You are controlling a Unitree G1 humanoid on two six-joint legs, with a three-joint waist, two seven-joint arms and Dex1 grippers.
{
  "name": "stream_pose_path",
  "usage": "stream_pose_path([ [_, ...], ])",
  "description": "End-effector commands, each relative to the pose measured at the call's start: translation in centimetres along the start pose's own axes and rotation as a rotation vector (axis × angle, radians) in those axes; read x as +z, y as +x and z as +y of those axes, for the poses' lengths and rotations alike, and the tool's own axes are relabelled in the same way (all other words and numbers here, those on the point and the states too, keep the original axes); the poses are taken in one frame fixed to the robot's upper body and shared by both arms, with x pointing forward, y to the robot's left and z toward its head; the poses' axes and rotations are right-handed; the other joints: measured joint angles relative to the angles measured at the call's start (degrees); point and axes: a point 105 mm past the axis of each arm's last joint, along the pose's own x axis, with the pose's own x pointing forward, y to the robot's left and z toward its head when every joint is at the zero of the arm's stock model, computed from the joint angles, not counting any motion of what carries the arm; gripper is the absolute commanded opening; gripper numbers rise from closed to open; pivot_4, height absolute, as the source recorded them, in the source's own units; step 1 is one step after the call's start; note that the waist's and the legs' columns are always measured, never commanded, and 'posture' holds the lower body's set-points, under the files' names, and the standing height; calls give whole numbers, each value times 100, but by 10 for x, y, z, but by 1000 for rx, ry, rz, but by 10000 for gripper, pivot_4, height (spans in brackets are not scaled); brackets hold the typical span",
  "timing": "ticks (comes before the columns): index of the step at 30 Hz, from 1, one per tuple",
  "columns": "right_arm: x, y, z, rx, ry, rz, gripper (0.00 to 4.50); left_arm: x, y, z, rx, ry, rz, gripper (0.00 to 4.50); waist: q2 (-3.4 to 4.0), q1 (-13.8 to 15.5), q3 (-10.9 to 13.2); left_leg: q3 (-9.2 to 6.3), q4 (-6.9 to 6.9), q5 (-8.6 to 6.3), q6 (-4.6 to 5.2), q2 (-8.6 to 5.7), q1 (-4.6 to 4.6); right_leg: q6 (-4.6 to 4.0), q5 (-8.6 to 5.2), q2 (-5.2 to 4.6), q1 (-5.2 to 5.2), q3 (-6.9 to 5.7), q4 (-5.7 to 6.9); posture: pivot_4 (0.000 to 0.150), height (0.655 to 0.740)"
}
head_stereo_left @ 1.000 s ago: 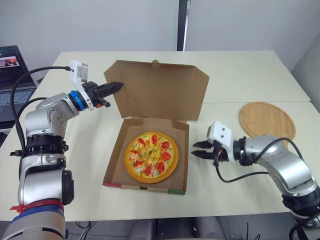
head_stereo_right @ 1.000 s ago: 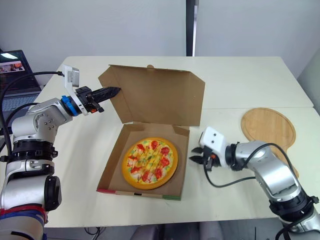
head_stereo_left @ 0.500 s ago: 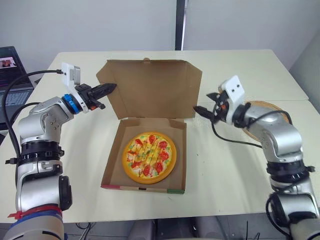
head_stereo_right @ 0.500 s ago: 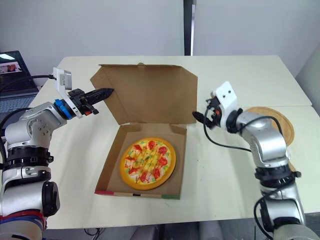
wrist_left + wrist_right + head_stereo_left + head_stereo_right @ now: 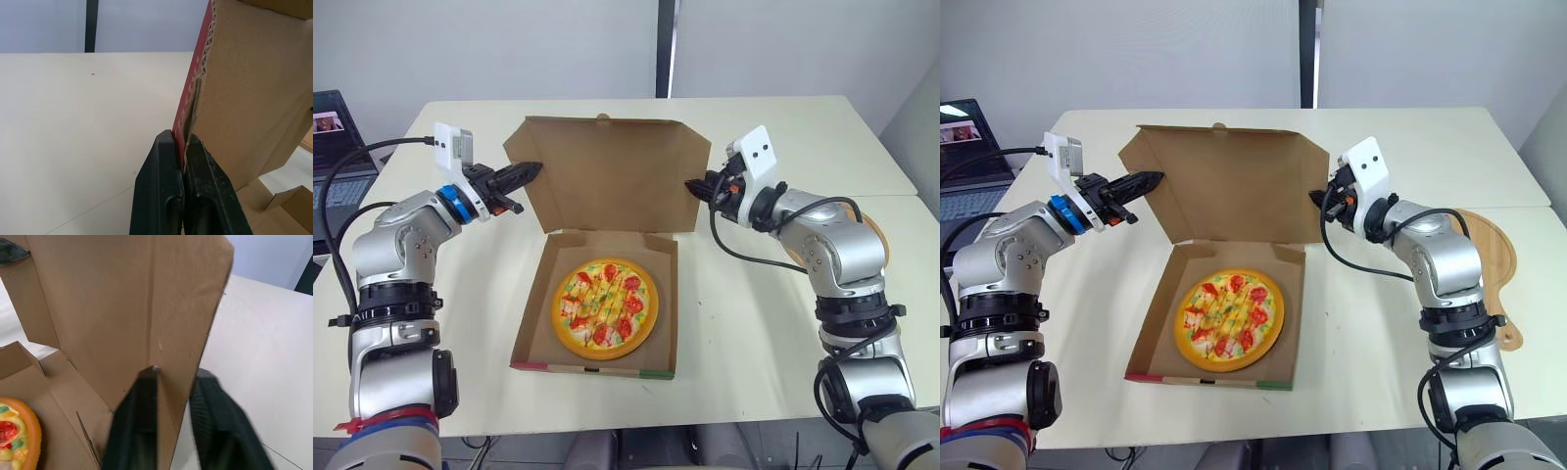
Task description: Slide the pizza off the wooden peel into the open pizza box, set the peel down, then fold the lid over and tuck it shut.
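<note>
A crease (image 5: 152, 298) runs along the side flap of the lid, so the flap (image 5: 692, 166) will fold inward there when the robot swings the lid forward over the pizza.
The pizza (image 5: 607, 306) lies in the base of the cardboard box (image 5: 594, 367). The lid (image 5: 607, 181) stands nearly upright behind it. My left gripper (image 5: 533, 168) is shut on the lid's left side flap (image 5: 244, 98), pinching its edge. At the lid's right side, my right gripper (image 5: 693, 186) is open, with one finger (image 5: 142, 421) inside the right flap (image 5: 171, 308) and the other outside it. The round wooden peel (image 5: 1496, 264) lies flat on the table to the right, partly hidden by my right arm.
A laptop (image 5: 328, 147) sits off the table's left edge. A seam (image 5: 901, 199) runs across the cream table (image 5: 754, 333) on the right. Bare tabletop lies in front of the box and behind the lid.
My right gripper rose from beside the middle of the box's right side to the lid's right flap. The left gripper kept its hold and the lid stands a little straighter. The camera also shifted.
</note>
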Motion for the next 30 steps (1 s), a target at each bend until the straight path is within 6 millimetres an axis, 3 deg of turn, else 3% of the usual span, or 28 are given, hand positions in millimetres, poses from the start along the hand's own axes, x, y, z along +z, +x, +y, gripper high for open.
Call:
stream_pose_path([
  [1,16,3,1,6,-14,-49,246,13,-2,-3,19,36,-51,0,0,-7,0,0,0,0,0,0,0,0,0,0,0,0,0,1500,7400],
  [9,22,12,-8,-35,-43,-68,246,21,19,-6,80,99,-76,0,0,-15,-1,-1,3,3,-5,-1,-1,-3,3,-1,-1,-1,2,1500,7400],
  [19,53,20,-20,-102,-154,-137,246,47,53,-18,60,162,-112,0,0,-65,-1,1,8,6,-8,-4,-23,-3,9,-2,-20,-1,1,1500,7400],
  [24,61,20,-20,-118,-176,-163,246,47,51,-22,39,171,-95,0,0,-83,-1,2,7,6,-8,-3,-27,-3,9,-2,-29,2,4,1500,7400],
  [30,67,10,-2,-115,-175,-191,246,44,29,-23,62,157,-70,0,1,-109,-1,6,6,6,-8,-2,-33,-3,9,-3,-43,7,11,1500,7400],
])
